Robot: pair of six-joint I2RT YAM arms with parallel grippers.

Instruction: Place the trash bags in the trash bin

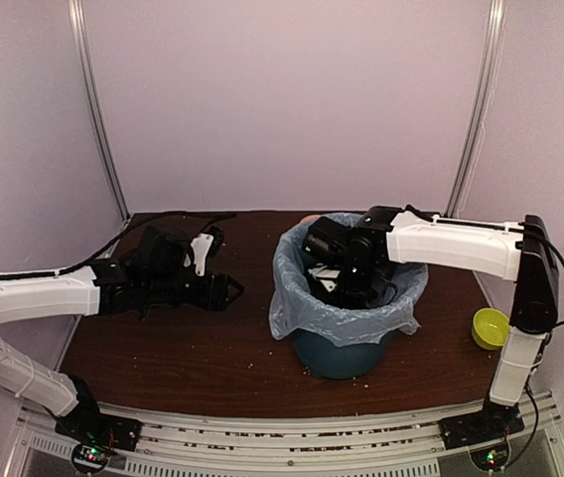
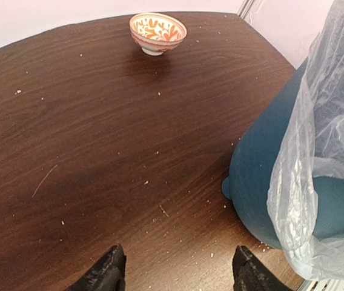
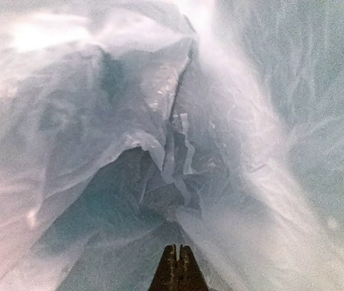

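Note:
The trash bag lines the bin and hangs over its rim (image 1: 347,323), so I keep raising my right gripper, fingers closed, until it clears the bag's opening (image 1: 403,286).
The teal-blue trash bin (image 1: 342,353) stands on the brown table right of centre. The translucent grey-blue trash bag (image 1: 297,298) lines it, and its edges are draped out over the rim all round. My right gripper (image 1: 350,286) reaches down inside the bin. In the right wrist view its fingertips (image 3: 177,257) are pressed together, with crinkled bag (image 3: 129,121) all around them. My left gripper (image 1: 232,290) is open and empty, low over the table left of the bin. In the left wrist view (image 2: 178,267) the bin wall (image 2: 263,176) and hanging bag (image 2: 329,109) are on its right.
A small red-patterned bowl (image 2: 158,32) sits at the far edge of the table behind the bin. A lime-green bowl (image 1: 490,327) sits at the right edge. Crumbs are scattered over the table (image 1: 183,348). Pale walls enclose the back and sides.

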